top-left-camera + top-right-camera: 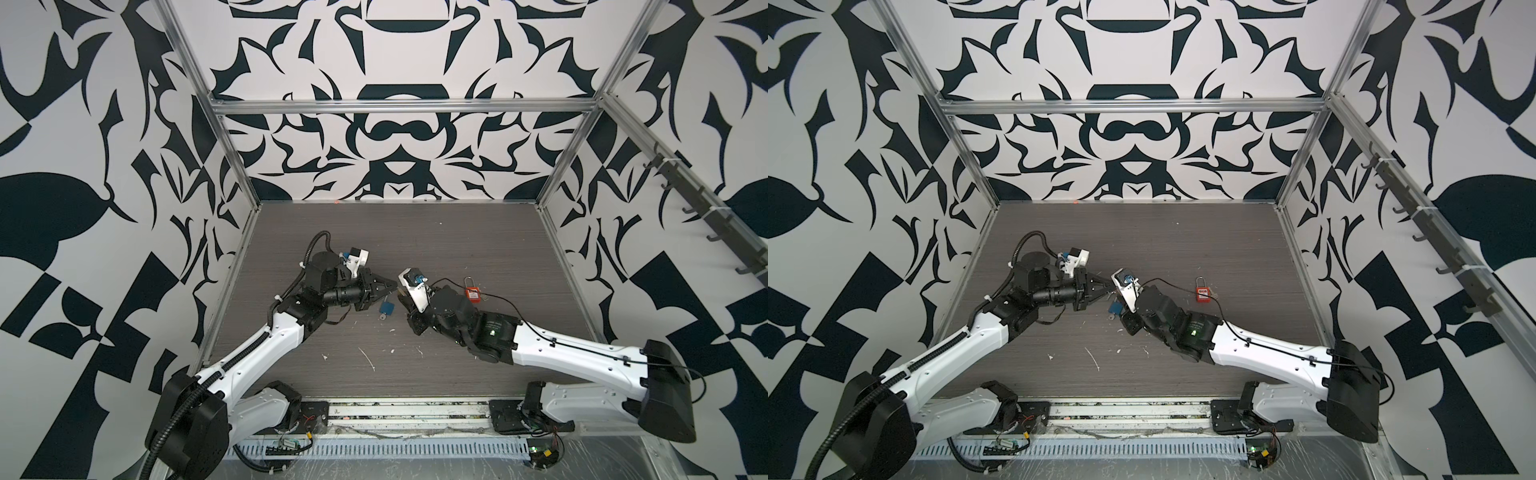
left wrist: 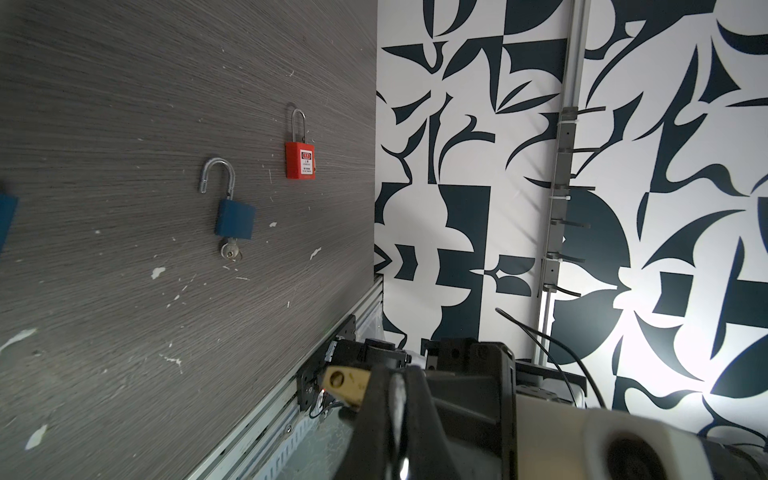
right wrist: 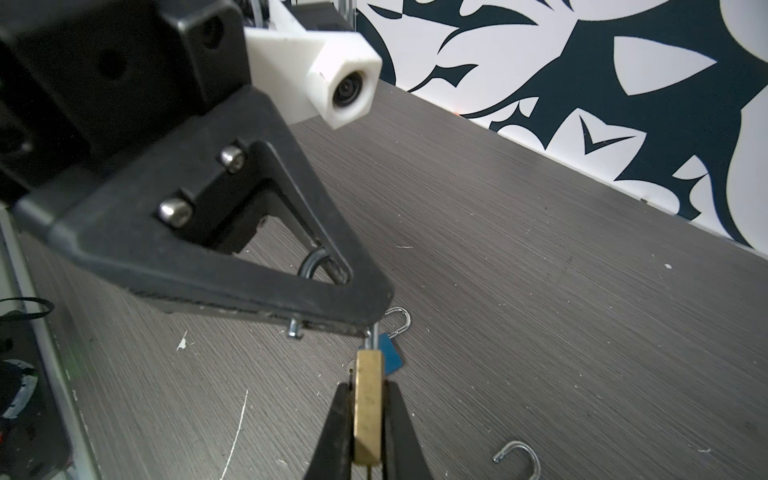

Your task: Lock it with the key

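Note:
I should use my right gripper to turn the brass body in line (image 3: 368, 409) with the shackle before closing it, because the shackle's loose end (image 3: 295, 328) sticks out next to the brass body.
A brass padlock (image 3: 368, 407) hangs above the table between the two arms. My right gripper (image 3: 368, 387) is shut on its body, one finger against each flat side. My left gripper (image 3: 374, 323) is shut on the padlock's steel shackle, whose free end (image 3: 294, 330) pokes out under the black finger. In the left wrist view the brass body (image 2: 344, 381) shows beside the shut left gripper (image 2: 392, 370). In both top views the left gripper (image 1: 394, 286) (image 1: 1110, 286) meets the right gripper (image 1: 404, 300) mid-table. A key (image 2: 230, 251) sits in a blue padlock (image 2: 235, 218).
A blue padlock (image 1: 386, 308) lies open on the table under the grippers. The red padlock (image 1: 472, 291) (image 2: 300, 165) lies further right, beside the right arm's cable. White flecks dot the wood-grain table (image 1: 415, 249). Patterned walls and aluminium posts enclose three sides.

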